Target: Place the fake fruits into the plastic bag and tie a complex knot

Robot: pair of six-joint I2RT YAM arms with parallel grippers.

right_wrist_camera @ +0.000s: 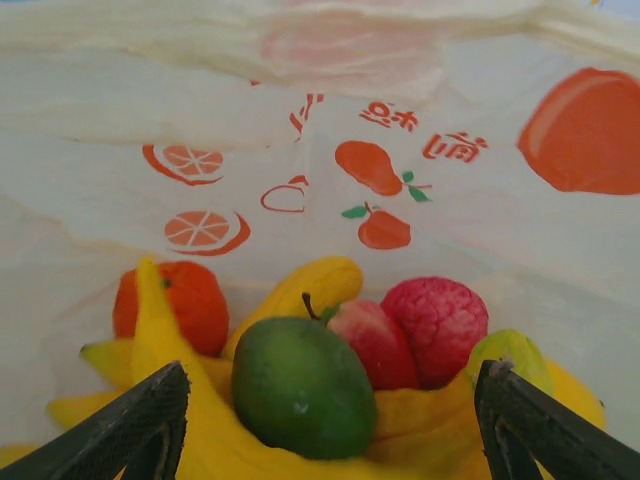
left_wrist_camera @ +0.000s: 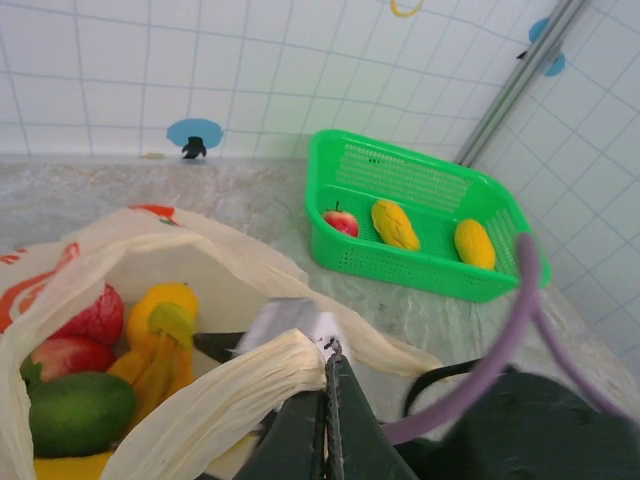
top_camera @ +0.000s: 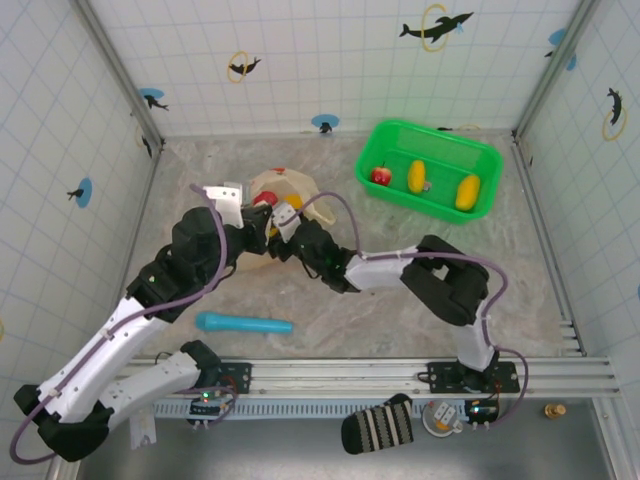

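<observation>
My right gripper should move back out and grab the bag's loose rim (top_camera: pixel 323 210) toward the green basket before lifting, because only my left gripper is holding up the plastic bag's rim (left_wrist_camera: pixel 240 398).
The plastic bag (top_camera: pixel 285 185) stands open left of centre, cream with orange fruit prints (right_wrist_camera: pixel 300 120). My left gripper (left_wrist_camera: pixel 330 352) is shut on a bunched strip of the bag's rim (left_wrist_camera: pixel 170 410) and holds it up. My right gripper (right_wrist_camera: pixel 332 372) is open inside the bag mouth, with its fingers (right_wrist_camera: pixel 150 410) either side of a pile of fake fruits. The pile holds a green fruit (right_wrist_camera: pixel 300 385), a red apple (right_wrist_camera: pixel 375 340), a bumpy red fruit (right_wrist_camera: pixel 440 325), an orange (right_wrist_camera: pixel 175 305) and bananas (right_wrist_camera: pixel 300 290). Three more fruits, a red apple (top_camera: pixel 381 175) and two yellow ones (top_camera: pixel 416 176), lie in the green basket.
The green basket (top_camera: pixel 440 140) stands at the back right near the tiled wall. A blue tube (top_camera: pixel 243 324) lies on the table in front of the left arm. A striped cloth object (top_camera: pixel 378 428) rests below the rail at the near edge.
</observation>
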